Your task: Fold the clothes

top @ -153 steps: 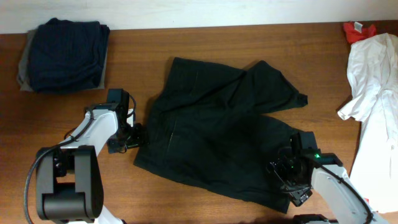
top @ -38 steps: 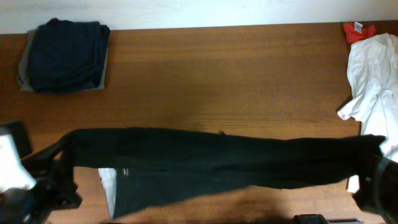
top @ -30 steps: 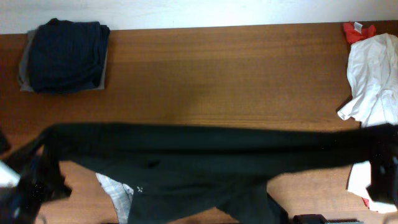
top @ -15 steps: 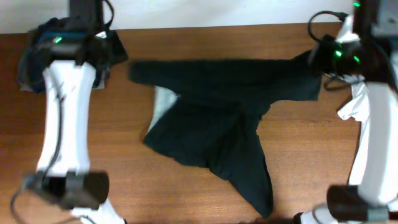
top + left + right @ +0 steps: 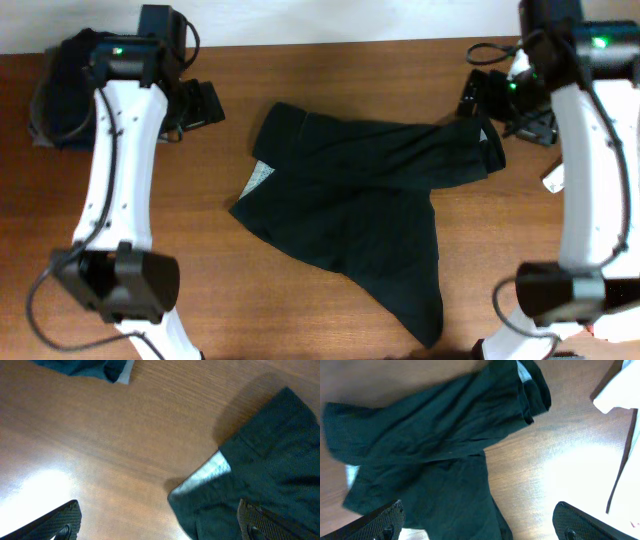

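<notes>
The black garment's long tail (image 5: 412, 312) trails crooked toward the front edge, so my right gripper should move away from the garment's upper corner and grab the tail's side edge (image 5: 434, 250).
The large black garment (image 5: 350, 200) lies loose and wrinkled on the middle of the table, with one long tail trailing toward the front edge. A pale inner lining (image 5: 262, 176) shows at its left edge. My left gripper (image 5: 198, 105) hovers open to the left of the garment's upper left corner, holding nothing. In the left wrist view that corner (image 5: 270, 460) lies to the upper right, clear of the gap of the left gripper (image 5: 160, 525). My right gripper (image 5: 497, 100) hangs open above the garment's upper right corner (image 5: 530, 395); the right gripper (image 5: 482, 522) holds nothing between its fingers.
A folded navy stack (image 5: 60, 90) sits at the back left corner, partly behind my left arm; its edge (image 5: 85, 367) shows in the left wrist view. A white garment (image 5: 620, 385) lies at the right edge. Bare wood (image 5: 150, 230) flanks the black piece.
Both grippers have opened and let go of the black garment. It has dropped from its stretched span and settled on the table, narrower and more bunched. Both arms have moved to the far side.
</notes>
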`<state>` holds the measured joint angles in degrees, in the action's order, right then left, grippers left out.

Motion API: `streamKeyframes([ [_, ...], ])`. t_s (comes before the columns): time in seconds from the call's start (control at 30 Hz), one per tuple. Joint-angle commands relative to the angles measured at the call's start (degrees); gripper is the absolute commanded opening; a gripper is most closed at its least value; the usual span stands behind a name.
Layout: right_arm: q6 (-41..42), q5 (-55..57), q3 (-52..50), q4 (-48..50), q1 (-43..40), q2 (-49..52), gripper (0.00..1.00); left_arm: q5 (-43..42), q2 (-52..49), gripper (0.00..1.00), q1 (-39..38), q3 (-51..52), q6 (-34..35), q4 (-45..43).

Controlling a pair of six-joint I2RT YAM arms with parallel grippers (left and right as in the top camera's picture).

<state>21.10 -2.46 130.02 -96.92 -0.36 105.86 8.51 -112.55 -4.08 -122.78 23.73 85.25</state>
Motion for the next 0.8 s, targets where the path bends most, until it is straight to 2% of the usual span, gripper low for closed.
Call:
streamKeyframes([
  [0.0, -1.2, -1.6, -1.2, -0.4, 2.2, -9.7, 0.98, -3.8, 4.2, 0.99, -0.3, -0.8, -2.6, 4.3],
  [0.2, -1.7, -1.0, -12.4, -0.4, 7.9, -21.6, 0.98, -3.7, 4.2, 0.99, -0.4, 0.1, -3.4, 11.5],
  [0.4, 4.5, 0.0, -38.9, 1.6, 8.5, -32.2, 0.98, -5.9, 4.3, 0.99, -1.5, 8.2, -4.1, 10.8],
  [0.5, 4.9, -2.4, -49.6, 6.5, 8.5, -34.3, 0.98, -6.8, 4.3, 0.99, -3.3, 14.8, -4.2, 7.1],
  [0.6, 4.6, -8.2, -60.4, 12.3, 8.5, -34.6, 0.98, -13.7, 4.3, 0.99, -5.7, 22.9, -11.2, 0.6],
  [0.77, 3.2, -12.0, -72.9, 18.8, 8.6, -34.6, 0.98, -13.7, 4.3, 0.99, -7.6, 35.8, -11.5, -11.3],
])
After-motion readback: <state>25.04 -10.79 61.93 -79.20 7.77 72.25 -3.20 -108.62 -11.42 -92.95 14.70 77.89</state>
